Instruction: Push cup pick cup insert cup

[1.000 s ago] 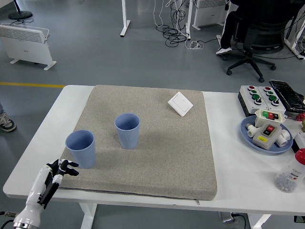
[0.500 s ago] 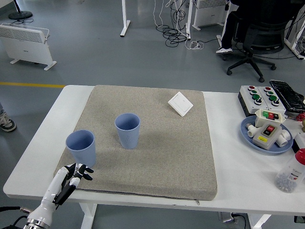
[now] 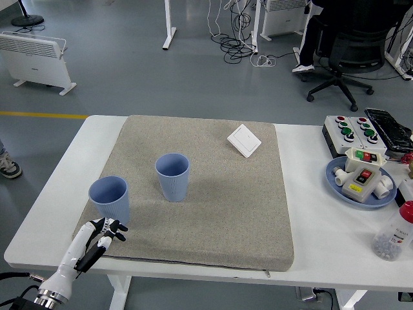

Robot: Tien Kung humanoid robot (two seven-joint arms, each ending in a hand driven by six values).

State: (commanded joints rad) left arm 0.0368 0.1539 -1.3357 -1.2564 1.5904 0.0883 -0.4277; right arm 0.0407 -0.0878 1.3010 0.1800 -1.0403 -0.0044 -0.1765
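Observation:
The blue cups get narrower toward their base (image 3: 174,195). The further cup (image 3: 173,176) will therefore nest deep when I put it in, and a short part of that cup's rim will still show.
Two blue ribbed cups stand upright on the grey mat (image 3: 213,194). One cup (image 3: 109,199) is near the mat's front left corner, the other cup (image 3: 172,176) stands a little further back and to the right. My left hand (image 3: 103,232) comes in from the lower left, just in front of the left cup and slightly below it, fingers spread and holding nothing. It does not touch the cup. The right arm is out of view.
A white switch plate (image 3: 244,140) lies at the mat's far right. On the table's right side are a button box (image 3: 352,131), a blue plate (image 3: 335,179) with small parts, and a bottle with a red cap (image 3: 393,234).
My left hand has moved to the right and forward, from the mat's left front edge to just in front of the left cup. The cups have not moved.

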